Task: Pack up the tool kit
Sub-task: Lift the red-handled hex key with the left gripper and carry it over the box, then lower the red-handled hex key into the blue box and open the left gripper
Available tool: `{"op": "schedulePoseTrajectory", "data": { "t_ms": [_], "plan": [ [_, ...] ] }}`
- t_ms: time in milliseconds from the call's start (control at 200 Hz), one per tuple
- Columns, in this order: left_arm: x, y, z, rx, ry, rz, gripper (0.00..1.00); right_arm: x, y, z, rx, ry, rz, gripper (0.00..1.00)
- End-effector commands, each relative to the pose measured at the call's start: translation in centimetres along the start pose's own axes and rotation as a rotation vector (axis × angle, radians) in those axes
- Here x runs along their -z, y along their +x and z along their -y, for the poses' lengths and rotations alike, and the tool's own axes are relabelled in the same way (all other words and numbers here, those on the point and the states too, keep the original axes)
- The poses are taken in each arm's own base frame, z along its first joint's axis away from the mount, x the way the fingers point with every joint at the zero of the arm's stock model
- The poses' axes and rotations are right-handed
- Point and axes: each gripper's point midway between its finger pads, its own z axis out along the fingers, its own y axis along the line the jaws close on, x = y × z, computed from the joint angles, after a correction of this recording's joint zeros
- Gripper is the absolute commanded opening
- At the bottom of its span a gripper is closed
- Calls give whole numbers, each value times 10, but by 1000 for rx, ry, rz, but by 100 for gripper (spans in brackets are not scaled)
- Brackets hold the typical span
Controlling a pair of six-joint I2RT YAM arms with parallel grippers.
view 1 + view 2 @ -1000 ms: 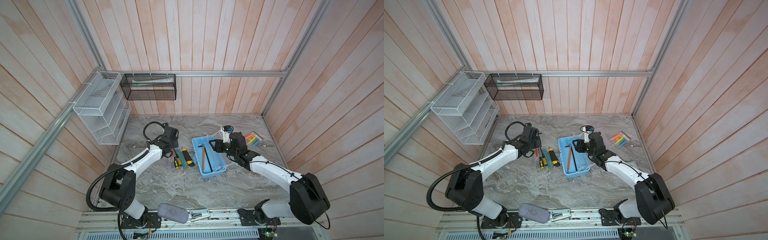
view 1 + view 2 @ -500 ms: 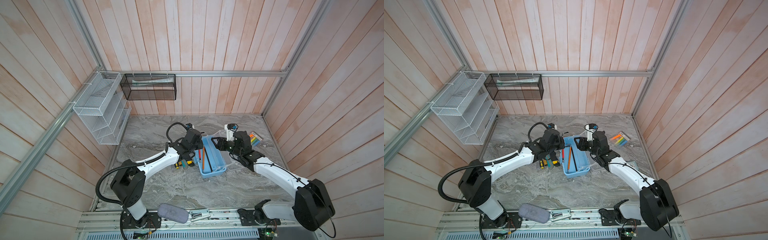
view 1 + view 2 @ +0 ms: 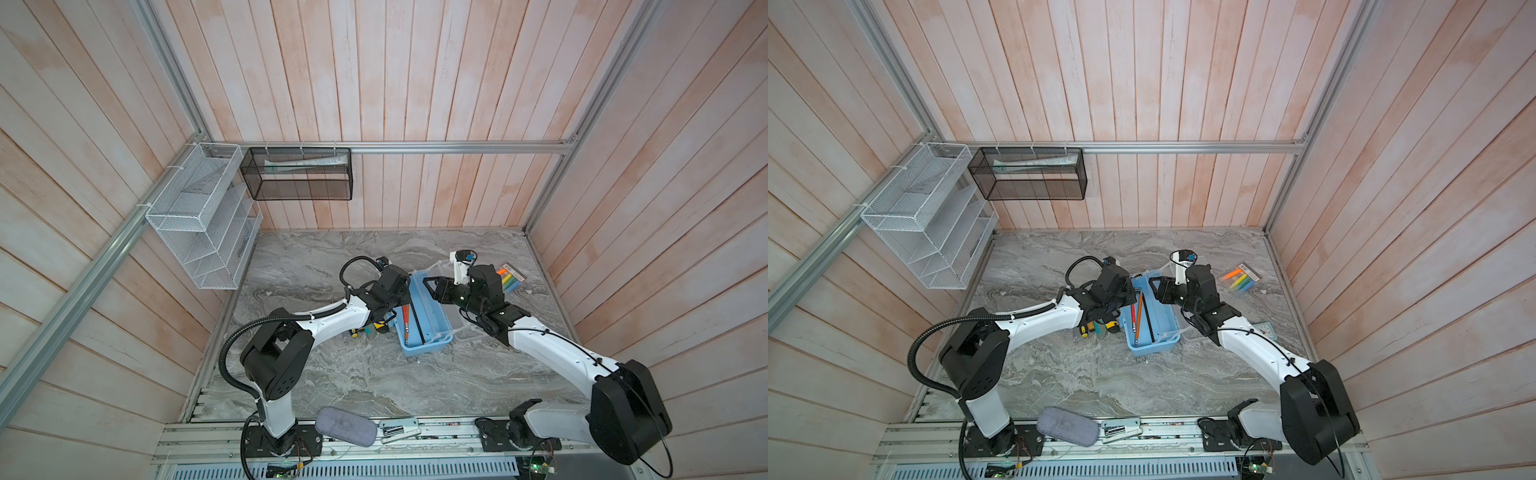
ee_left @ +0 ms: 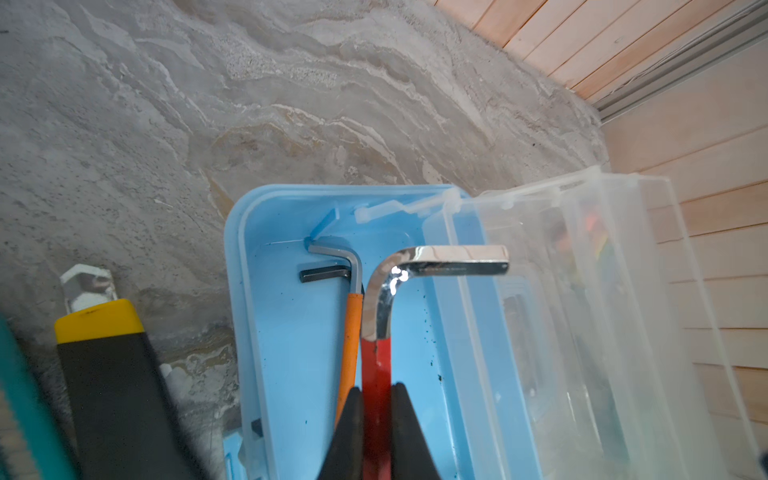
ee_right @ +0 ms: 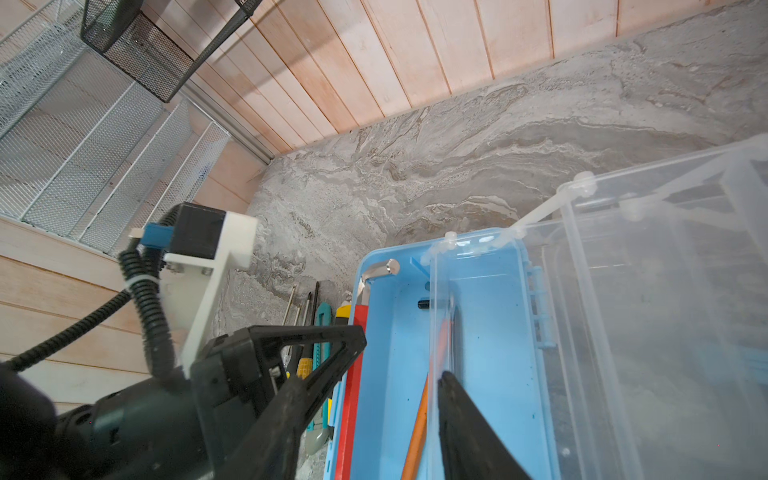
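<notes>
The red-sleeved hex key (image 3: pixel 1133 316) follows the open box's length, so my left gripper should keep lowering it until near the bottom of the box (image 3: pixel 1143 326) beside the orange-sleeved one.
The tool kit's light-blue box (image 3: pixel 428 347) (image 3: pixel 1154 347) lies mid-table with its clear lid (image 4: pixel 582 291) (image 5: pixel 665 291) swung up. An orange-sleeved hex key (image 4: pixel 351 332) (image 3: pixel 1140 307) and a black one (image 3: pixel 1148 320) lie inside. My left gripper (image 4: pixel 376 388) (image 3: pixel 1129 305) is shut on a red-sleeved hex key (image 4: pixel 376 365) (image 3: pixel 1133 316), held low over the box's left side. My right gripper (image 5: pixel 404 355) (image 3: pixel 428 284) hangs over the far end, jaws apart, one finger beside the lid's edge. The yellow-black utility knife (image 4: pixel 104 353) (image 3: pixel 1111 326) and screwdrivers (image 3: pixel 1084 330) lie left of the box.
A teal cutter (image 5: pixel 322 320) lies among the loose tools. A pack of coloured markers (image 3: pixel 509 278) sits at the far right. A grey pouch (image 3: pixel 345 426) rests on the front rail. A white wire rack (image 3: pixel 199 216) and a black mesh basket (image 3: pixel 299 174) hang on the walls.
My left arm has swung right from the loose tools to the box, carrying the red-sleeved hex key. The right gripper has shifted only slightly by the lid.
</notes>
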Motion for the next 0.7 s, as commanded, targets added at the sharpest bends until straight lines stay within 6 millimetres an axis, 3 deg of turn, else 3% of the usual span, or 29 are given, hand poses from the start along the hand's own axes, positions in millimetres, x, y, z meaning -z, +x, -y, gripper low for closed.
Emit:
{"op": "schedulePoseTrajectory", "data": {
  "t_ms": [0,560,695],
  "plan": [
    [-7,-4,10,-1,22,11,0,-1,4,2,-8,-7,-9,51],
    [-37,14,3,-30,-12,-84,0,-4,7,0,-20,-22,-21,51],
    [-37,12,3,-28,-6,-82,7,-4,7,0,-20,-22,-22,51]
  ]
}}
